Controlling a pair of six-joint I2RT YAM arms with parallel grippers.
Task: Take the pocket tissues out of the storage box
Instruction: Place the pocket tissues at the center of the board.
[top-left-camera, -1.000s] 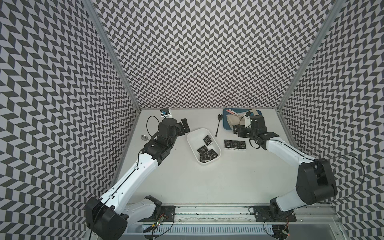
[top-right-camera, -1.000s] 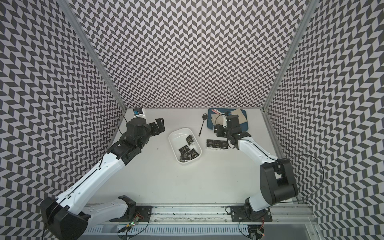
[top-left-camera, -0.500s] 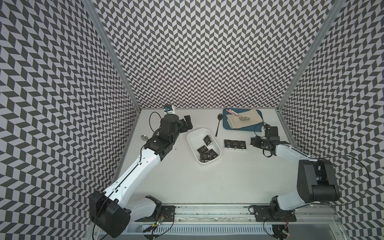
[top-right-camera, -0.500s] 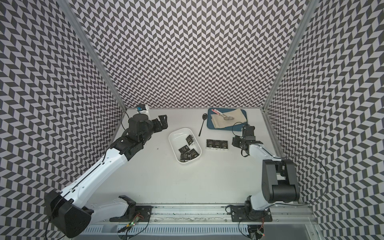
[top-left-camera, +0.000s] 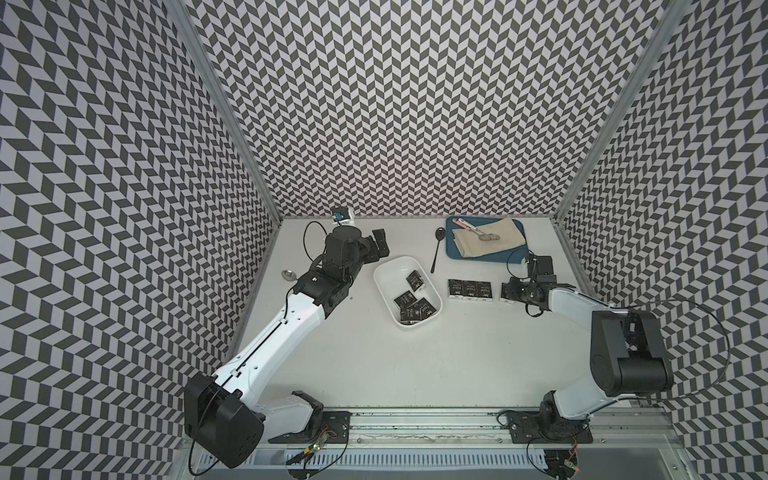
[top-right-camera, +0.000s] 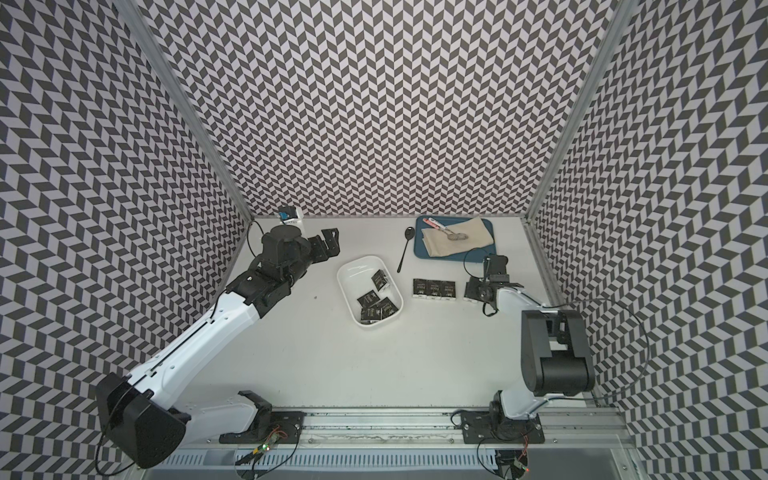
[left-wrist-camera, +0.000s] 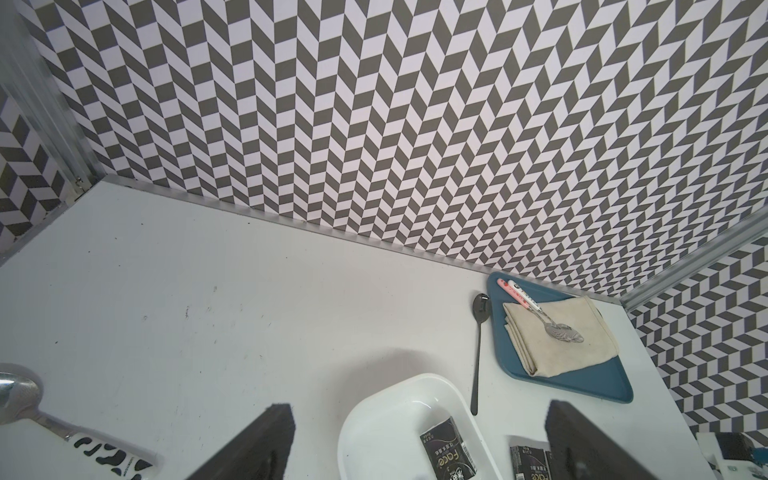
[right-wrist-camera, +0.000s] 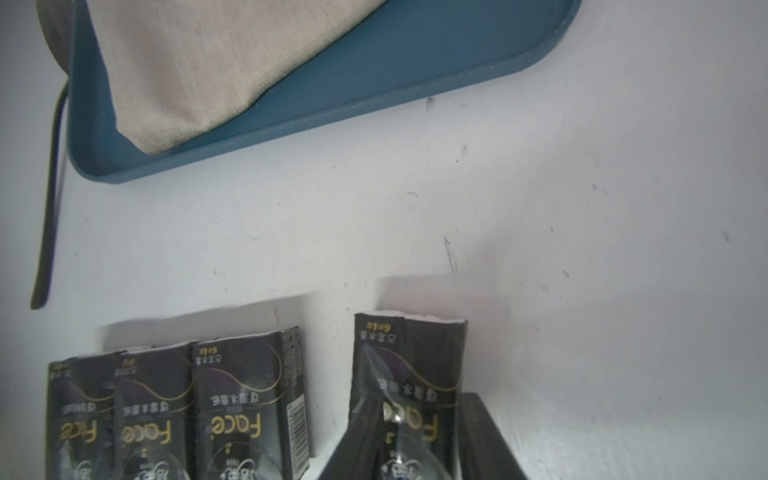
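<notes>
A gap (right-wrist-camera: 329, 380) lies between the row and the pocket tissue under my right gripper. Next, my right gripper moves the pocket tissue up against the row's end (right-wrist-camera: 293, 392) first.
The white storage box (top-left-camera: 380, 286) (top-right-camera: 344, 286) sits mid-table and holds several black pocket tissues (top-left-camera: 417, 311) (top-right-camera: 376, 309). To its right, three packets (top-left-camera: 469, 289) (right-wrist-camera: 174, 399) lie in a row on the table. One more packet (right-wrist-camera: 409, 357) lies flat just right of that row, between the parted fingers (right-wrist-camera: 488, 432) of my right gripper (top-left-camera: 508, 292) (top-right-camera: 471, 293), which is low over the table. My left gripper (top-left-camera: 376, 246) (left-wrist-camera: 419, 409) hangs open and empty behind the box's far left end, with one boxed packet (left-wrist-camera: 446, 451) in its view.
A blue tray (top-left-camera: 451, 249) with a beige cloth (top-left-camera: 494, 241) and a patterned spoon stands at the back right. A black spoon (top-left-camera: 436, 253) lies between tray and box. A silver spoon (top-left-camera: 287, 274) lies by the left wall.
My right gripper carried a packet from near the tray down to the table right of the row, and its jaws have parted. The left arm shifted slightly toward the back.
</notes>
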